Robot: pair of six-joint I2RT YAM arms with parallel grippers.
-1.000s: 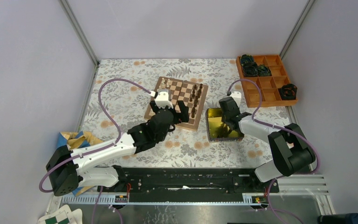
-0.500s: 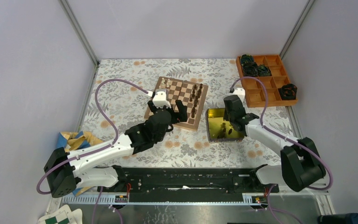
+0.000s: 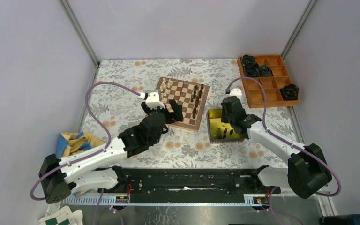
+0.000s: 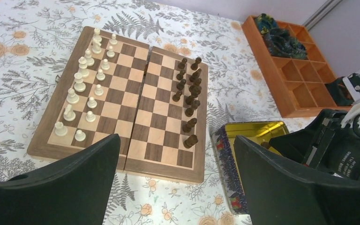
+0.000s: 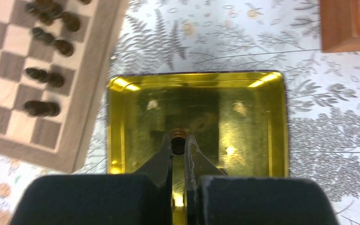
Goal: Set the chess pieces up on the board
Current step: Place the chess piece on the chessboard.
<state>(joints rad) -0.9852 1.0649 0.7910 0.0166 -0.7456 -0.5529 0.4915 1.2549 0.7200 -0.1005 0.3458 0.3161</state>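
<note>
The dark chess piece (image 5: 178, 143) is upright and the dark row's near corner square (image 4: 185, 160) is empty, so my right gripper should carry on going to that square and let go there.
The board (image 3: 183, 90) lies mid-table, and also shows in the left wrist view (image 4: 140, 117). Cream chess pieces (image 4: 82, 89) stand in two rows on its left side. Dark chess pieces (image 4: 190, 89) stand in two rows on its right side. My left gripper (image 3: 162, 110) is open and empty, above the board's near edge (image 4: 176, 140). My right gripper (image 3: 228, 117) hangs over the yellow tin (image 5: 115, 122). It (image 5: 178, 140) is shut on a dark chess piece (image 5: 178, 145), held between the fingertips.
The yellow tin (image 3: 211, 126) sits just right of the board. An orange compartment tray (image 3: 267, 84) with black gear-like lumps (image 3: 253, 65) stands at the far right. A blue and yellow pile (image 3: 75, 143) lies at the near left. A green-and-white checkered sheet (image 3: 61, 218) lies below the rail.
My left gripper has shifted slightly left, still over the board's near edge. My right arm's elbow has swung right while its gripper stayed over the tin.
</note>
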